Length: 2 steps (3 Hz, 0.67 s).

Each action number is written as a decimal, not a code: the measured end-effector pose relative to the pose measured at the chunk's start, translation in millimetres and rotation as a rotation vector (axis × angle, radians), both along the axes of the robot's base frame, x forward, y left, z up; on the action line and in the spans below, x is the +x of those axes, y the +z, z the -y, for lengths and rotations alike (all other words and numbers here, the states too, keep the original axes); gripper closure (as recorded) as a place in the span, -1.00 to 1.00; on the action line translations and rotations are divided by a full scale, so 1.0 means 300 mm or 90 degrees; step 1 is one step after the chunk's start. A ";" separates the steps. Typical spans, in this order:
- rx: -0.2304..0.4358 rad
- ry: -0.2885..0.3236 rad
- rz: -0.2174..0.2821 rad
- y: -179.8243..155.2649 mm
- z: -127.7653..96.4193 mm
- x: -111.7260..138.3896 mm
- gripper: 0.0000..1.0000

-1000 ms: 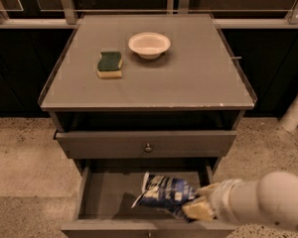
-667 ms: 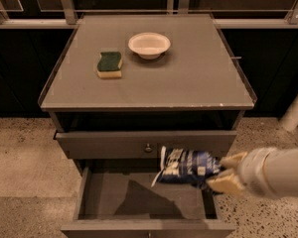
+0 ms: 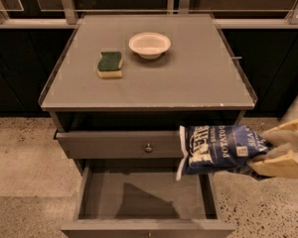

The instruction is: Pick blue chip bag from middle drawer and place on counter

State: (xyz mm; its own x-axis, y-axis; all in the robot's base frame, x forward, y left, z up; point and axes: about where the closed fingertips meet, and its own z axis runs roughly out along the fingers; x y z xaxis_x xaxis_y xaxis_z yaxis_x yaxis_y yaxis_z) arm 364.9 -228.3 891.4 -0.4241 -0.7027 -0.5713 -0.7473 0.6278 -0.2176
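Observation:
The blue chip bag [image 3: 218, 148] dangles out beside the cabinet, below the counter's edge [image 3: 174, 73], so next my gripper swings back toward the middle and raises it over the counter.
The blue chip bag [image 3: 220, 149], dark blue foil with white lettering, hangs in the air in front of the cabinet's right side, above the open middle drawer [image 3: 144, 192]. My gripper [image 3: 273, 155] comes in from the right edge and is shut on the bag's right end with its cream-coloured fingers [image 3: 283, 165]. The bag lies sideways, just below the level of the counter [image 3: 188, 78]. The drawer's dark grey floor shows only the bag's shadow.
On the counter stand a green-and-yellow sponge [image 3: 111, 64] at the left and a white bowl [image 3: 149, 44] behind the middle. A closed upper drawer front with a small round knob [image 3: 148, 147] sits under the counter. Speckled floor surrounds the cabinet.
The bag has been lifted out of the middle drawer and carried up and to the right; the gripper holding it has risen with it.

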 end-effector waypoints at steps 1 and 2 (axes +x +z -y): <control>0.003 0.015 0.021 0.188 -0.017 -0.024 1.00; 0.000 0.021 0.032 0.241 -0.027 -0.026 1.00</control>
